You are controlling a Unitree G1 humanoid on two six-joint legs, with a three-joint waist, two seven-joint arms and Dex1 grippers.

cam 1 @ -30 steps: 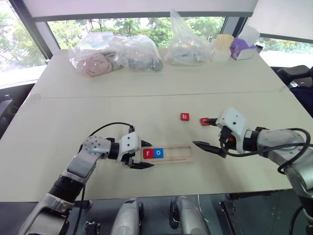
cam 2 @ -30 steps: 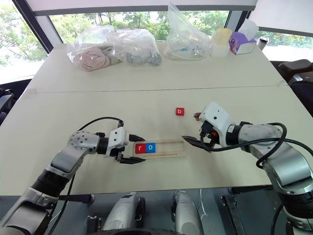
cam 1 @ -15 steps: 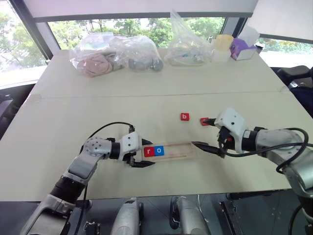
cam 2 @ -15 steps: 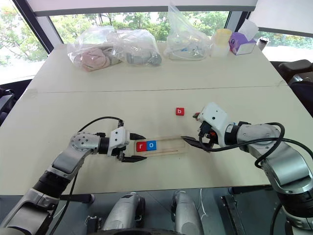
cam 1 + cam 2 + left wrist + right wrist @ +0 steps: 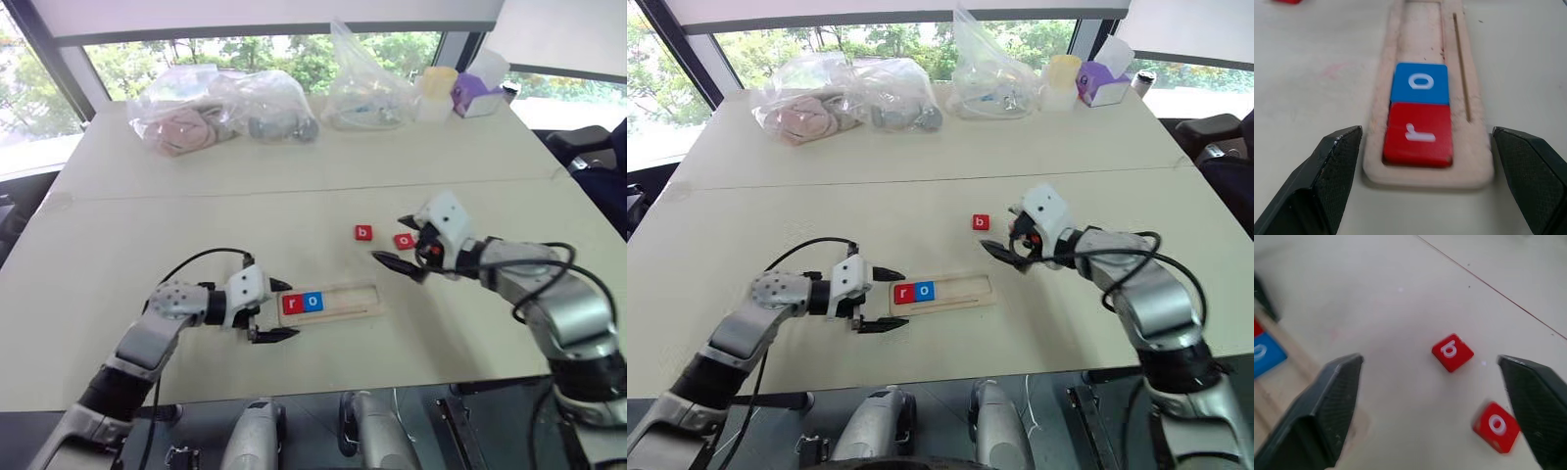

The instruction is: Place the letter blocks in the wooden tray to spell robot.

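Observation:
The robot's right gripper should keep heading for the free-lying red b block (image 5: 363, 232) until its fingers are on either side of the block, because the wooden tray (image 5: 345, 300) shows r and then o.
The wooden tray (image 5: 343, 300) lies near the table's front with a red r block (image 5: 292, 304) and a blue o block (image 5: 313, 302) side by side at its left end. My left gripper (image 5: 282, 310) is open, its fingers on either side of that end and clear of it; in the left wrist view the tray (image 5: 1469, 161) and the r block (image 5: 1419, 133) sit between them. A red b block (image 5: 363, 233) and a red o block (image 5: 404, 241) lie loose beyond the tray. My right gripper (image 5: 390, 239) hovers open just by them, empty.
Clear plastic bags (image 5: 186, 117) with soft items, another bag (image 5: 367, 93), a pale cup (image 5: 436, 86) and a purple box (image 5: 476, 93) stand along the far edge. A seam crosses the table (image 5: 147, 225) behind the blocks.
My left gripper has opened at the tray's left end and drawn back slightly. The right gripper has moved a little away from the tray's right end, still by the loose red blocks. The camera has shifted.

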